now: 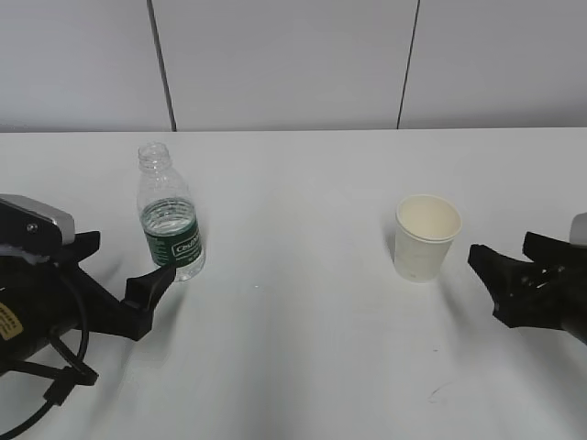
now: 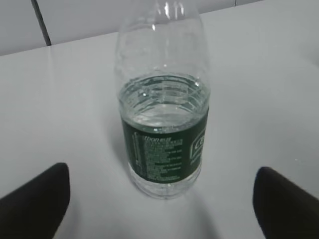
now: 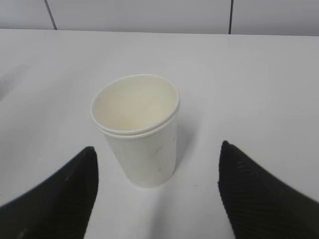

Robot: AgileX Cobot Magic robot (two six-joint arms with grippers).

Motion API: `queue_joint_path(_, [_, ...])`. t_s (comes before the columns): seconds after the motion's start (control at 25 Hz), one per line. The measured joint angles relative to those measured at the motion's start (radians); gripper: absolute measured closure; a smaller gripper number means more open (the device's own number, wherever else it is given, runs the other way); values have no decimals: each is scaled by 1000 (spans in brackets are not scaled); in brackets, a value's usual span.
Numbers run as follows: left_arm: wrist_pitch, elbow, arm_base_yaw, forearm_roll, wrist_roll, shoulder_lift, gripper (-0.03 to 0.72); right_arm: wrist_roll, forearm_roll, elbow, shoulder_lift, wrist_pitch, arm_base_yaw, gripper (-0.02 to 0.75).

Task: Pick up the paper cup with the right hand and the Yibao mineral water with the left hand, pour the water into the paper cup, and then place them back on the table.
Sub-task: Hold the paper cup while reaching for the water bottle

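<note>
A rolled rim runs around the paper cup's opening (image 1: 423,254), so that opening will stay round when the robot grips and lifts the paper cup.
The Yibao mineral water (image 1: 170,225) stands upright and capless on the white table (image 1: 293,330) at the left, partly filled, with a dark green label (image 2: 164,152). My left gripper (image 1: 131,258) is low on the table just in front of it, open wide; in the left wrist view its gripper (image 2: 160,170) has fingertips (image 2: 47,189) far apart from the bottle on both sides. The paper cup (image 1: 426,238) stands upright at the right. My right gripper (image 1: 503,247) sits open just right of it; in the right wrist view the cup (image 3: 137,134) stands untouched ahead of the open gripper (image 3: 157,149).
A pale panelled wall (image 1: 293,64) with dark seams rises behind the table's far edge. A black cable (image 1: 64,376) loops off the left arm at the bottom left. A faint mark (image 1: 438,392) lies on the table near the front right.
</note>
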Motion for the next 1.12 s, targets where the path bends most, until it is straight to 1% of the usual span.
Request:
queue_joint_path(0.28, [-1, -1, 0, 5, 0, 0, 39, 2, 16, 0, 0, 0, 0, 148])
queue_joint_path(0.56, [-1, -1, 0, 5, 0, 0, 50, 3, 16, 0, 19, 0, 0, 83])
queue_joint_path(0.92, [-1, -1, 0, 8, 0, 0, 63, 3, 14, -85, 178, -2, 2, 78])
queue_joint_path(1.12, [-1, -1, 0, 8, 0, 0, 71, 5, -13, -150, 248, -2, 2, 78])
